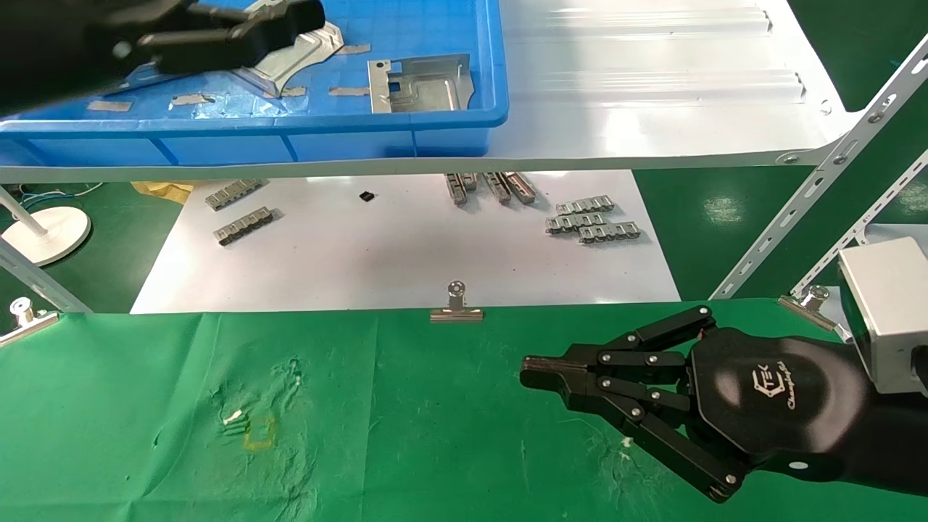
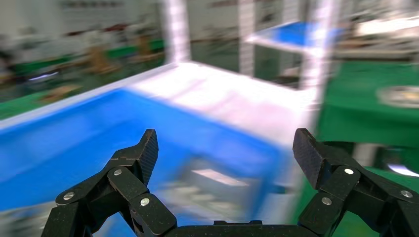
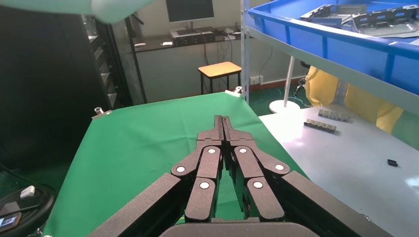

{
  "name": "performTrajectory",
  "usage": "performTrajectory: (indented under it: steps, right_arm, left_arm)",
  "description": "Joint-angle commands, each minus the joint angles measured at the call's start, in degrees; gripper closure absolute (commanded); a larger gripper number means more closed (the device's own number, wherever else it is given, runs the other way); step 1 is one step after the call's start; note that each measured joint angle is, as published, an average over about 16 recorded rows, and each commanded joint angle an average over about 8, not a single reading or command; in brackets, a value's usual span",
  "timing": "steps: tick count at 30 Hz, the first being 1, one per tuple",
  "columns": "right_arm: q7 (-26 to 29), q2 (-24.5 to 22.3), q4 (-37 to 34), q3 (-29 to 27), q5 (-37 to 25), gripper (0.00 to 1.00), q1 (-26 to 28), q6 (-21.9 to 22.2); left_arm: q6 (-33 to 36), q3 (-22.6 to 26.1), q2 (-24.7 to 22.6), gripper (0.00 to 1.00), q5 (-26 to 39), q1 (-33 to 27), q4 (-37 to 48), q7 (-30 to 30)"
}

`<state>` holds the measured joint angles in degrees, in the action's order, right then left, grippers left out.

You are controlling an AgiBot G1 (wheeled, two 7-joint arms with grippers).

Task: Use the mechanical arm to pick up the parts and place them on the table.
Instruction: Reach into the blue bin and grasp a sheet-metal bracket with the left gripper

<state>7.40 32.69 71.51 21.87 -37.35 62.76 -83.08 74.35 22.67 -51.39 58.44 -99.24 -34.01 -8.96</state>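
Note:
The silver part's edge is still below my left gripper, whose fingers are wide open above that part (image 1: pixel 301 61). The gripper keeps going down into the blue bin until its fingers are on both sides of that edge.
Three shiny silver parts lie in the blue bin (image 1: pixel 464 119) on the shelf: one part (image 1: pixel 424 83) near its right end, the other two (image 1: pixel 301 54) partly under my left gripper (image 1: pixel 290 25). That gripper hovers over the bin, open and holding nothing (image 2: pixel 227 153); a blurred silver part (image 2: pixel 212 185) shows below its spread fingers. My right gripper (image 1: pixel 533 370) is held high over the green table (image 1: pixel 362 420), shut on nothing (image 3: pixel 223 121). The bin with parts (image 3: pixel 365 15) appears far off in the right wrist view.
The glossy white shelf board (image 1: pixel 652 94) carries the bin. Under it a white sheet (image 1: pixel 399 254) holds several grey link strips (image 1: pixel 591 221). A silver binder clip (image 1: pixel 456 304) grips the table's far edge. Angled metal struts (image 1: pixel 819 196) stand at right.

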Motion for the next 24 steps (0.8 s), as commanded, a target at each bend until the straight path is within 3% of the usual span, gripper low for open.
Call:
performTrajectory:
  steps: [1,13,15,16,22,24]
  right_arm:
    - [0.0,0.0,0.0,0.0,0.0,1.0,0.0,0.0]
    - [0.0,0.0,0.0,0.0,0.0,1.0,0.0,0.0]
    - [0.0,0.0,0.0,0.0,0.0,1.0,0.0,0.0]
    - [0.0,0.0,0.0,0.0,0.0,1.0,0.0,0.0]
    - [0.0,0.0,0.0,0.0,0.0,1.0,0.0,0.0]
    - [0.0,0.0,0.0,0.0,0.0,1.0,0.0,0.0]
  left_arm:
    - [-3.12,1.31,-2.31,0.0,3.59,-4.31,5.84,1.62]
    - [-16.22,5.88,-10.18,0.0,12.52,-14.96,26.33,3.11]
    - [-17.32,6.48,-10.73,0.05,13.47,-15.67,27.97,3.31]
    - [-17.79,6.72,-10.97,0.14,13.84,-15.98,28.68,3.38]
    - [-18.71,7.6,-11.62,0.88,15.16,-16.99,31.53,3.48]
    - [-18.66,7.95,-11.66,1.0,15.67,-17.1,32.03,3.66]
